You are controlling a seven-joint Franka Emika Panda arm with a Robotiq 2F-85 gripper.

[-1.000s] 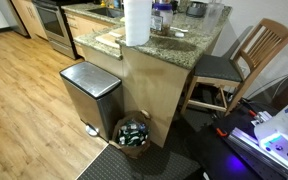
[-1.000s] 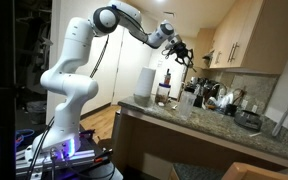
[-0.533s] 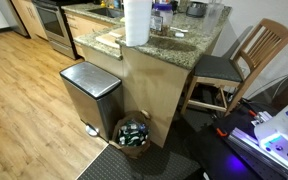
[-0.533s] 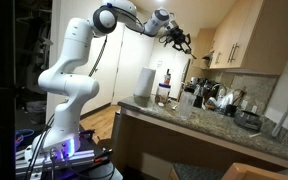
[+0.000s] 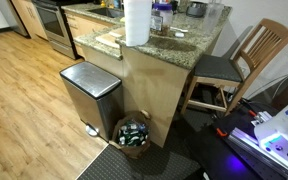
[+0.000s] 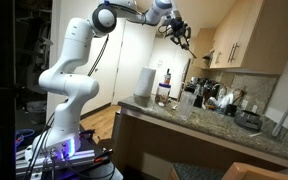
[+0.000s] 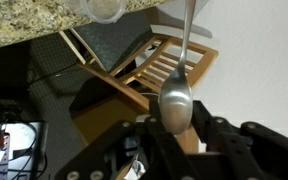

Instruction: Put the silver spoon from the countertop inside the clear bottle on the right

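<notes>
The silver spoon should go down to the bottle's opening (image 7: 106, 8). My gripper is tilted toward the wooden chair (image 7: 167, 66), high above the clear bottle, so I should point it down and then lower the spoon.
My gripper (image 6: 180, 32) is high in the air above the countertop (image 6: 209, 128), shut on the silver spoon. In the wrist view the spoon (image 7: 177, 98) has its bowl between the fingers (image 7: 177, 128) and its thin handle points away from the gripper. The clear bottle (image 6: 187, 103) stands on the granite countertop (image 7: 24, 25), well below the gripper. In the wrist view its open round mouth (image 7: 106, 8) shows at the top edge, left of the spoon handle. The gripper is out of view in the exterior view of the counter's front (image 5: 174, 45).
A white paper-towel roll (image 5: 136, 22) (image 6: 145, 82) and a see-through container with blue top (image 6: 164, 92) stand on the counter. A steel trash can (image 5: 89, 95), a paper bag (image 5: 134, 132) and a wooden chair (image 5: 249, 60) (image 7: 154, 65) stand by the cabinet. Kitchen clutter (image 6: 224, 100) sits near the wall.
My gripper has risen with the spoon and moved away from the robot's base, further along the counter. The things on the counter have not moved.
</notes>
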